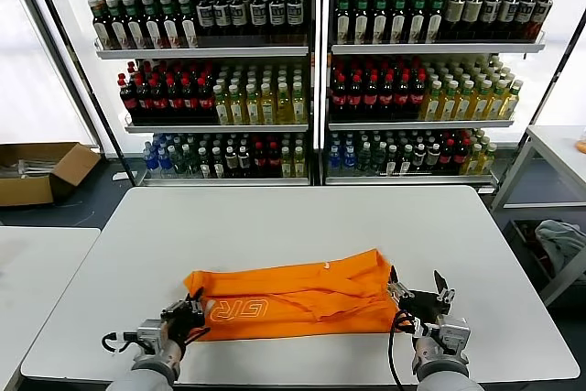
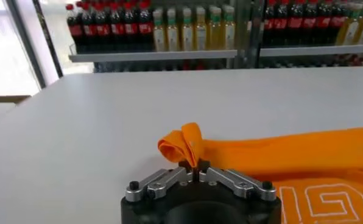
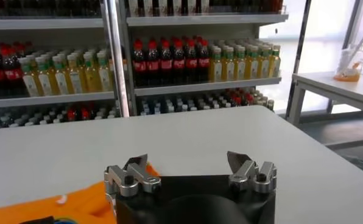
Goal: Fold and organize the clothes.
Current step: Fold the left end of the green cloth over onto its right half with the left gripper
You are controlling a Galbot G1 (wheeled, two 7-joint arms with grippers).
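Note:
I should use my left gripper to pull the orange T-shirt closer, as it lies as a long band reaching my right gripper [image 1: 362, 295], and then fold the T-shirt's bunched end over the band [image 1: 316, 298].
The orange T-shirt [image 1: 298, 292] lies folded into a long band across the near middle of the white table [image 1: 302, 217], white lettering showing near its left end. My left gripper [image 1: 188, 310] is at the shirt's left end and is shut on a bunched fold of the orange cloth [image 2: 184, 143]. My right gripper [image 1: 419, 295] is open and empty just off the shirt's right end; an orange edge [image 3: 72, 204] shows beside it in the right wrist view.
Shelves of bottles [image 1: 311, 70] stand behind the table. A second white table [image 1: 37, 272] is at the left with a cardboard box [image 1: 37, 171] on the floor beyond it. A side table [image 1: 558, 148] and a greyish cloth bundle [image 1: 560, 240] are at the right.

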